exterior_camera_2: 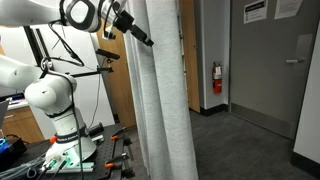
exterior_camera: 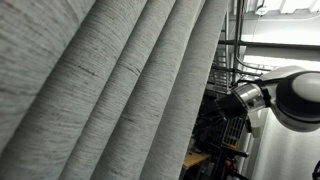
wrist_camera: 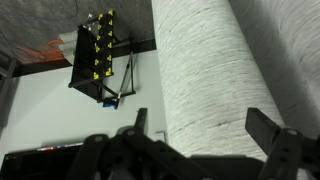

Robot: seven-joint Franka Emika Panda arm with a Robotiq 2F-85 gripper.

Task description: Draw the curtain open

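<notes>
The curtain (exterior_camera: 110, 90) will follow my gripper across and uncover the black stand when I pull, because it hangs in deep, rounded pleats with a free edge (wrist_camera: 162, 75).
The curtain (exterior_camera: 120, 90) is a large light-grey woven sheet with deep rounded pleats; it fills most of an exterior view and hangs as a narrow column in an exterior view (exterior_camera_2: 165, 100). In the wrist view one pleat (wrist_camera: 205, 70) runs down between my fingers. My gripper (wrist_camera: 205, 130) is open, one finger on each side of that pleat, not closed on it. In an exterior view the gripper (exterior_camera_2: 143, 38) sits at the curtain's edge, high up. The arm's wrist (exterior_camera: 255, 97) shows beside the curtain.
The robot base (exterior_camera_2: 60, 120) stands on a table with tools. A wooden door panel (exterior_camera_2: 120, 90) is behind the curtain. A grey door (exterior_camera_2: 270, 70) and a fire extinguisher (exterior_camera_2: 217, 78) are on the far wall. A black stand with yellow marks (wrist_camera: 95, 55) is near the wall.
</notes>
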